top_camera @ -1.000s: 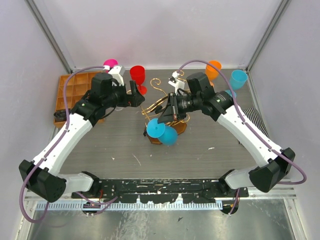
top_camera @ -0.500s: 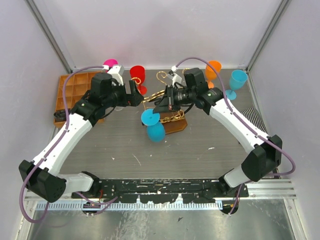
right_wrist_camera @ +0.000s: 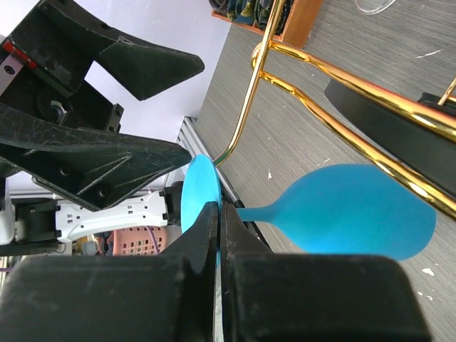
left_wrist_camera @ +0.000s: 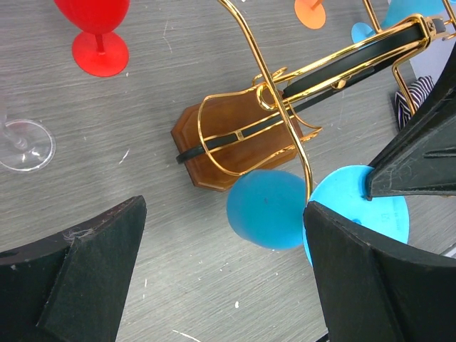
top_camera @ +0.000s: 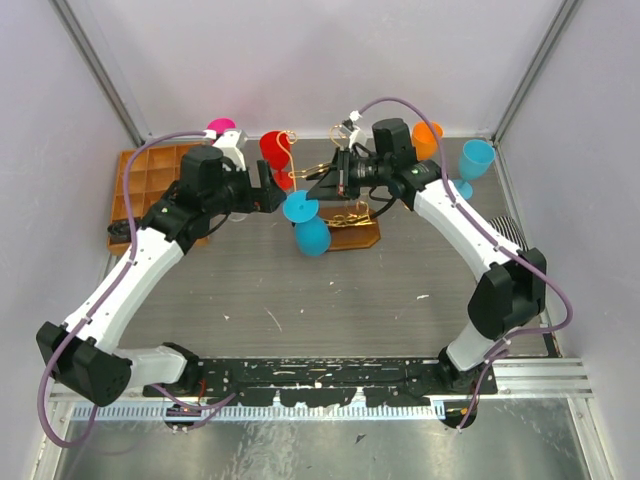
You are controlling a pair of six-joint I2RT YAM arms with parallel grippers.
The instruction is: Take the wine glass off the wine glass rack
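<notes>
Next, I move the blue wine glass gently back over the wooden base (top_camera: 356,237) with my right gripper first, because the glass's foot drags the gold arm (top_camera: 294,181) and tilts the rack.
The gold wire rack (top_camera: 345,205) on its brown wooden base (top_camera: 358,234) stands mid-table, tilted. A blue wine glass hangs sideways from it, foot (top_camera: 298,208) up-left and bowl (top_camera: 313,238) below. A gold arm (left_wrist_camera: 306,167) runs between the foot (left_wrist_camera: 356,214) and the bowl (left_wrist_camera: 267,210). My right gripper (top_camera: 322,190) is shut on the edge of the foot (right_wrist_camera: 198,196), with the bowl (right_wrist_camera: 356,214) to the right of it under the gold wires (right_wrist_camera: 342,78). My left gripper (top_camera: 268,188) is open and empty just left of the glass, its fingers (left_wrist_camera: 85,271) wide apart.
A red glass (top_camera: 275,150), a pink glass (top_camera: 221,127), an orange glass (top_camera: 428,138) and a second blue glass (top_camera: 476,160) stand along the back. A clear glass foot (left_wrist_camera: 25,142) shows near the red one. An orange compartment tray (top_camera: 150,180) lies at the back left.
My right gripper has pulled the blue glass back and to the left. The rack and its base have slid toward the back with it. The left gripper has barely moved.
</notes>
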